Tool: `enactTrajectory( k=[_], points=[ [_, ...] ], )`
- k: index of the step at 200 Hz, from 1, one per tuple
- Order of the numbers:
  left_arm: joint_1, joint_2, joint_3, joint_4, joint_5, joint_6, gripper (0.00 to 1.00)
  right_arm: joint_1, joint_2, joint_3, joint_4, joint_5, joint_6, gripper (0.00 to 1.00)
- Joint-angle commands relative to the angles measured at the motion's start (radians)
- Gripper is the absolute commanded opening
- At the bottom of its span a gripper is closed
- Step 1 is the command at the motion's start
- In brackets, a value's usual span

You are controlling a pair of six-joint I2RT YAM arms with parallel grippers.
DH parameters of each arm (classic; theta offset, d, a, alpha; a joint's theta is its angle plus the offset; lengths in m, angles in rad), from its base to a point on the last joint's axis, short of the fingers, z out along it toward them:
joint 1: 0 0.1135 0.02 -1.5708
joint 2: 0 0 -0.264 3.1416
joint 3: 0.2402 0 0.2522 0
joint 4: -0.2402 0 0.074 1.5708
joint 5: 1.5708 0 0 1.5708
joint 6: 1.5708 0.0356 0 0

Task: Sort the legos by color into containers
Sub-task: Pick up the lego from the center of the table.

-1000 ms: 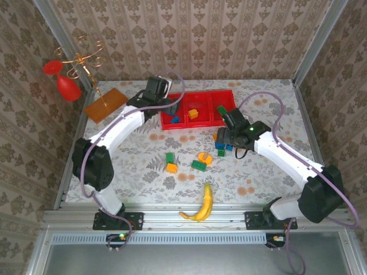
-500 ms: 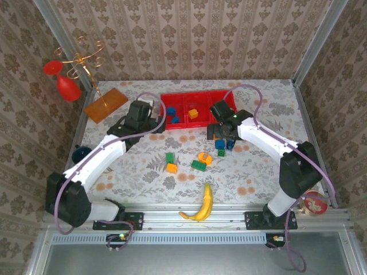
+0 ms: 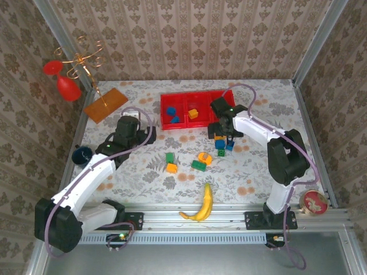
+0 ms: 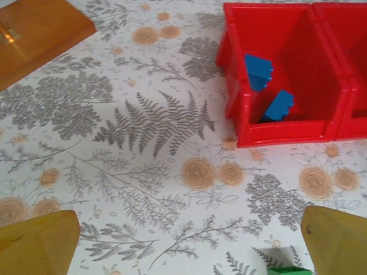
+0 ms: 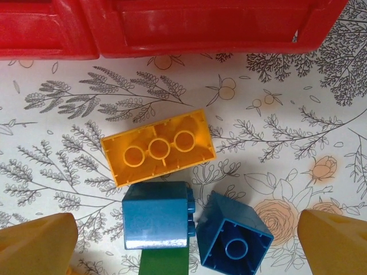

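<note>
My right gripper keeps going down until its fingers straddle the orange lego [image 5: 159, 148] by the tray, which has both short ends [image 5: 209, 135] free toward them.
The long red tray [image 3: 202, 96] lies at the back. Its left compartment [image 4: 321, 123] holds two blue legos [image 4: 259, 71], and the middle one holds an orange lego [image 3: 193, 113]. My right gripper [image 3: 224, 133] hangs open just in front of the tray, over a cluster of legos. These are an orange lego [image 5: 159, 146], two blue legos [image 5: 157, 215] and a green lego [image 5: 163, 263], all between its fingers [image 5: 40, 246]. My left gripper [image 3: 146, 136] is open over bare table, left of the tray. More green and orange legos [image 3: 170, 157] lie mid-table.
A yellow banana [image 3: 202, 204] lies near the front edge. A flat orange board [image 3: 106, 104] is at the back left beside a gold stand with a red glass [image 3: 67, 87]. A dark blue cup [image 3: 82, 153] stands at the left edge, and a round dish [image 3: 313, 201] at the front right.
My left arm has drawn back from the tray toward the left and front. My right gripper has shifted a little toward the tray and opened wider over the brick cluster.
</note>
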State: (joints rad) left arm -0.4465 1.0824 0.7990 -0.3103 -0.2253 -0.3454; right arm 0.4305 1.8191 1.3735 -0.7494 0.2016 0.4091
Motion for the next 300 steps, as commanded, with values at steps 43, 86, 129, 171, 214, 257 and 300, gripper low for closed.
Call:
enactTrajectory(
  k=[43,86,129,171,214,257,300],
  points=[
    [0.031,-0.047,-0.063,-0.057,-0.014,-0.056,1.0,-0.012,0.085,0.071,-0.027,-0.011,-0.086,1.0],
    [0.046,-0.052,-0.073,-0.045,-0.007,-0.066,1.0,-0.012,0.117,0.091,-0.017,-0.021,-0.115,1.0],
    [0.058,-0.038,-0.076,-0.041,0.01,-0.07,1.0,-0.011,0.144,0.098,-0.008,-0.03,-0.134,1.0],
    [0.063,-0.027,-0.078,-0.045,0.02,-0.073,1.0,-0.009,0.157,0.09,0.004,-0.046,-0.149,1.0],
    [0.069,-0.021,-0.08,-0.042,0.03,-0.073,1.0,-0.008,0.158,0.078,0.027,-0.072,-0.16,0.98],
    [0.072,-0.012,-0.08,-0.043,0.04,-0.074,1.0,-0.009,0.199,0.095,0.034,-0.084,-0.173,0.95],
    [0.077,-0.012,-0.086,-0.044,0.045,-0.075,1.0,-0.009,0.229,0.11,0.046,-0.083,-0.184,0.92]
  ],
)
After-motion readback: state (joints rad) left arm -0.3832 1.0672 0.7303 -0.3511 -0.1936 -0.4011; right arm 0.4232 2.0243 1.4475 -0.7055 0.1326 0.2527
